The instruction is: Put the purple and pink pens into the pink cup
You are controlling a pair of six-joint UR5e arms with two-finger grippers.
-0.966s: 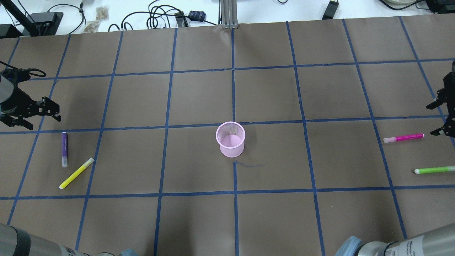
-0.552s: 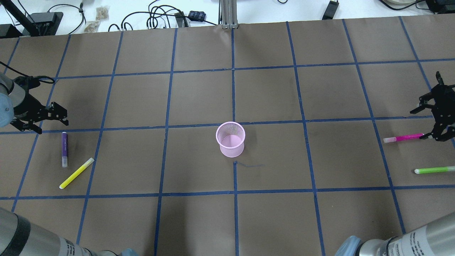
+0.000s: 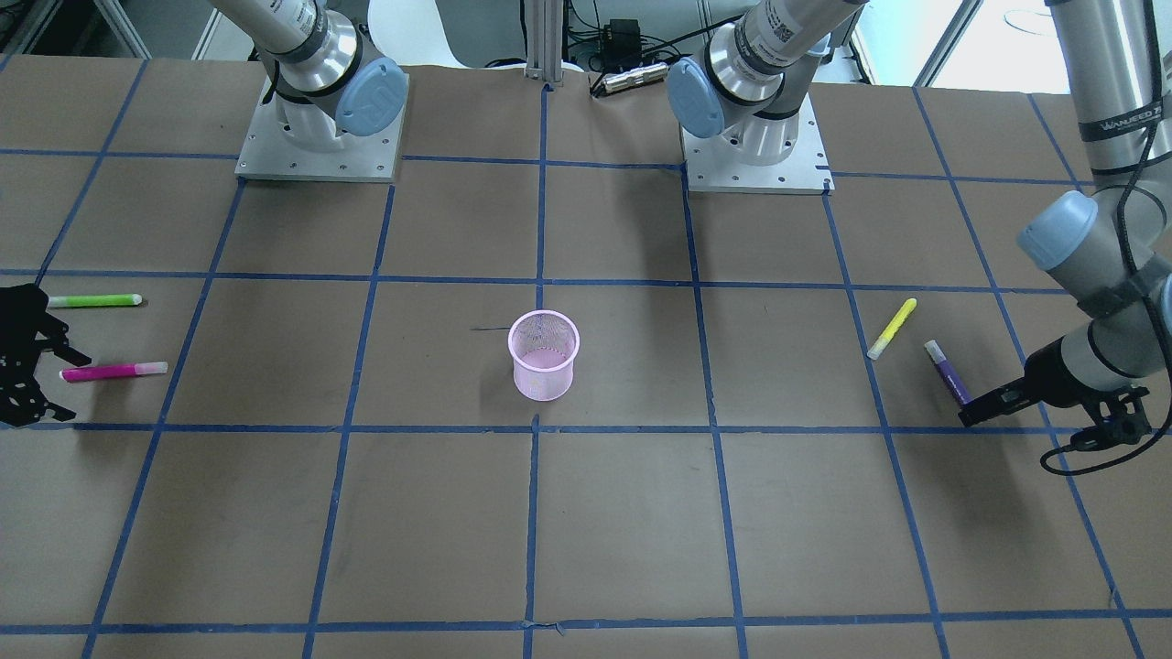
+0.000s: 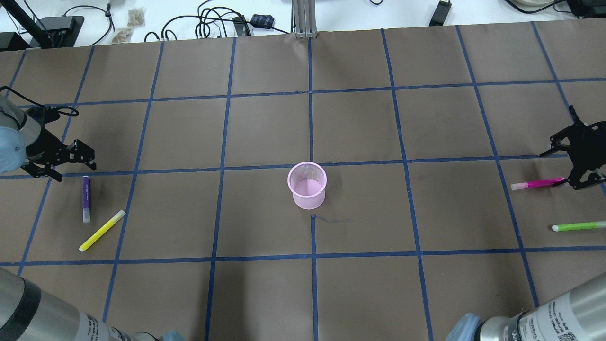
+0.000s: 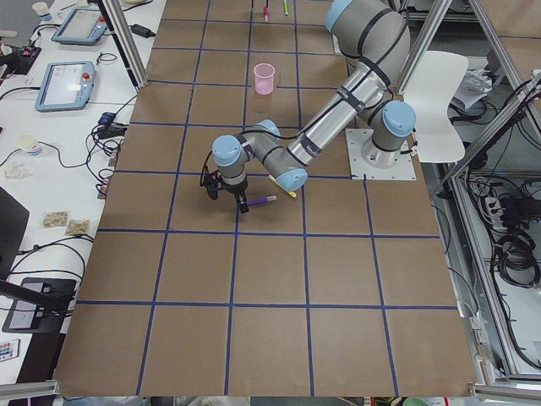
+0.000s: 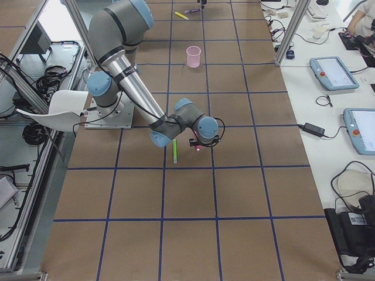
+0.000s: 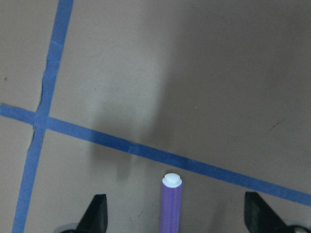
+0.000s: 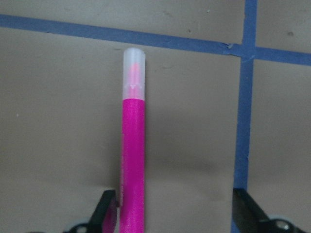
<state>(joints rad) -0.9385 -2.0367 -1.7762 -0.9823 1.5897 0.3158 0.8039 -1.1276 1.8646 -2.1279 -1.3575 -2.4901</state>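
The pink cup's opening (image 3: 544, 339) is much wider than the slim purple pen (image 3: 947, 373). The purple pen will lean on the cup's side when I put it in.
The pink mesh cup (image 4: 307, 192) stands upright mid-table, also in the front view (image 3: 544, 366). The purple pen (image 4: 85, 199) lies flat at the left. My left gripper (image 4: 75, 173) is open and empty just above its far end. In the left wrist view the pen's white tip (image 7: 171, 180) sits between the spread fingers. The pink pen (image 4: 537, 183) lies flat at the right. My right gripper (image 4: 565, 170) is open over its magenta end. In the right wrist view the pen (image 8: 132, 160) lies between the fingers, close to the left one.
A yellow pen (image 4: 102, 230) lies beside the purple pen, nearer the robot. A green pen (image 4: 578, 226) lies nearer the robot than the pink pen. Blue tape lines grid the brown table. Cables and boxes lie beyond the far edge.
The left gripper has moved down, closer to the purple pen's far end. The right gripper has moved down over the pink pen's magenta end. The pens and the cup have not moved.
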